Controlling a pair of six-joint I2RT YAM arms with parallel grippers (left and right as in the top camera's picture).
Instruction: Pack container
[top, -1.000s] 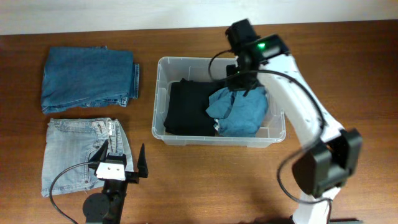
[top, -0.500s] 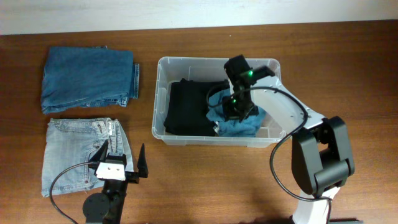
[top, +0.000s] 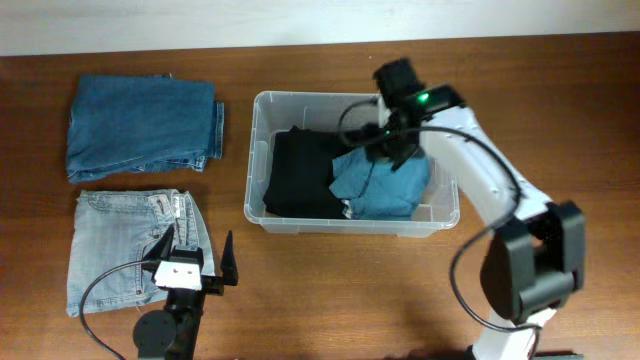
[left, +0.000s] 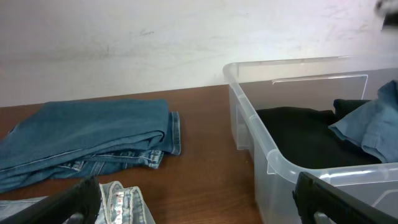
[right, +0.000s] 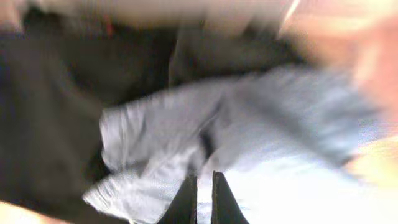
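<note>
The blue garment (left: 376, 122) is in a rumpled heap inside the container, so my right gripper should go down again with closed fingers and push its middle (top: 385, 187) flatter before moving away.
The clear plastic container (top: 256, 150) stands mid-table, and its near corner (left: 264, 163) shows in the left wrist view. A folded black garment (top: 303, 172) fills its left half. A rumpled blue garment (top: 382, 185) lies in its right half. My right gripper (top: 392, 145) hangs over the back right of the container, above the blue garment (right: 261, 124). It is shut (right: 203, 182), with nothing between its fingers. My left gripper (top: 195, 256) rests at the front left, wide open (left: 199, 210) and empty.
Folded dark blue jeans (top: 145, 125) lie at the back left, also seen in the left wrist view (left: 87, 134). Light blue jeans (top: 125, 250) lie in front of them, partly under the left gripper. A pale wall (left: 155, 43) runs behind the table.
The right gripper dipped into the container onto the blue garment, then rose back toward the back right. The blue garment now lies lower and flatter. The left arm has not moved.
</note>
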